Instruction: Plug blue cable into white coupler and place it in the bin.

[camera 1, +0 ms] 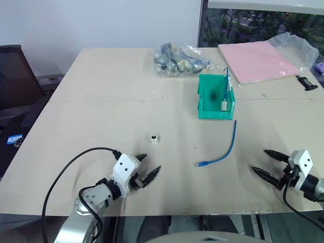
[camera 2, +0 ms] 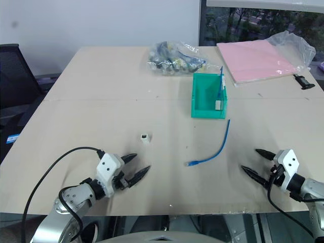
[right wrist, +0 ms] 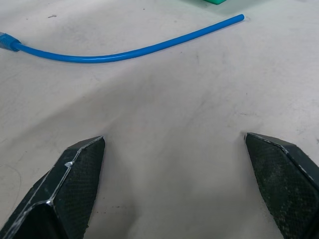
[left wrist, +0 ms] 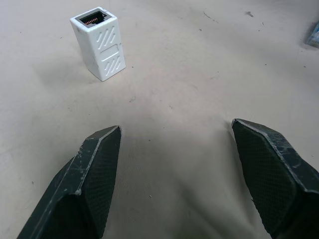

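Observation:
The blue cable rests in one smooth, open curve, so I expect its far end to stay stretched out in a shallow arc when I lift the plug.
The blue cable lies loose and gently curved on the tan table, its clear plug end towards me, its far end just in front of the teal bin. The white coupler stands upright on the table with its socket facing up, left of the cable. My left gripper is open, low over the table, a short way short of the coupler. My right gripper is open near the front edge, right of the cable. Neither holds anything.
Inside the bin another blue cable with a white piece leans on the right wall. Behind it lie a clear bag of parts and pink sheets in plastic. A black chair stands off the table's left side.

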Controlling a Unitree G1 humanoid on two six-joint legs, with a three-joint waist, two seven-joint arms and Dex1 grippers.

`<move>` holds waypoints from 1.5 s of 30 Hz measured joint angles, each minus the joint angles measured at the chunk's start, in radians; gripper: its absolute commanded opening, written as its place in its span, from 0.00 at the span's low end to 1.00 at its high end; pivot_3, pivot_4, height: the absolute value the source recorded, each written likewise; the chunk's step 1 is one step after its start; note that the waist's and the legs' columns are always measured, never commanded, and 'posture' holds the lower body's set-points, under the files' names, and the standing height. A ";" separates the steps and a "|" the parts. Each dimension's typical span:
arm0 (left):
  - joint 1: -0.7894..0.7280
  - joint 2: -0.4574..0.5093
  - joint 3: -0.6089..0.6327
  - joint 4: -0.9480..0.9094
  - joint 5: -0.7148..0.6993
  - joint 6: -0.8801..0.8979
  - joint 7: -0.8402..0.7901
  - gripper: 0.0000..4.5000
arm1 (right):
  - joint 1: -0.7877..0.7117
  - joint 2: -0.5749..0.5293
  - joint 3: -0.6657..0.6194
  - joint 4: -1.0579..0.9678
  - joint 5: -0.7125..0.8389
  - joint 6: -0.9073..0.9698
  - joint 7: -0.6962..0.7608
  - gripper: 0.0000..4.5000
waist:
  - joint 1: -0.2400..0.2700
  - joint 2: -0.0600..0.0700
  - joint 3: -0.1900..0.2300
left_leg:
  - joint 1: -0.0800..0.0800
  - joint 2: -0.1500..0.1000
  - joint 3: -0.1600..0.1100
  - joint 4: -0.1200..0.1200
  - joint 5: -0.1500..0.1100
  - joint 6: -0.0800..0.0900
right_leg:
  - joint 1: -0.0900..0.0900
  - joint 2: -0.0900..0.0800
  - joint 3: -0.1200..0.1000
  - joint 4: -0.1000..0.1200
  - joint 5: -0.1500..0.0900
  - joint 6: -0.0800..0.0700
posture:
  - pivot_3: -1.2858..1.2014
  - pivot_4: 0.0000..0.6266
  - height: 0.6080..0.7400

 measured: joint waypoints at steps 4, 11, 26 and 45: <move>-0.013 0.016 0.001 0.001 -0.003 0.006 -0.015 0.80 | 0.001 0.001 0.000 0.000 0.000 0.000 0.000 0.98 | 0.000 0.000 0.000 | 0.000 0.000 0.000 0.000 0.000 0.000 | 0.000 0.000 0.000 0.000 0.000 0.000 | 0.52 0.24 1.00; -0.024 0.021 0.001 0.008 -0.009 0.009 -0.031 0.80 | 0.006 0.005 0.000 -0.001 0.001 -0.007 -0.003 0.98 | 0.001 0.000 0.000 | 0.000 0.000 0.000 0.000 0.000 0.000 | 0.000 0.000 0.000 0.000 0.000 0.000 | 0.52 0.24 1.00; -0.065 0.065 -0.023 0.025 -0.011 -0.006 -0.118 0.80 | 0.033 0.005 -0.001 -0.022 0.011 -0.014 -0.003 0.98 | 0.004 0.000 0.000 | 0.000 -0.001 0.000 0.000 0.000 0.000 | 0.000 0.000 -0.001 0.000 0.000 0.000 | 0.52 0.24 1.00; -0.675 0.018 -0.440 0.230 0.095 0.085 -0.394 0.80 | 0.175 0.010 -0.023 -0.254 0.058 0.054 -0.048 0.98 | 0.007 0.000 0.002 | -0.002 -0.007 -0.003 0.002 0.000 0.000 | -0.001 0.002 -0.002 0.001 0.000 0.001 | 0.52 0.24 1.00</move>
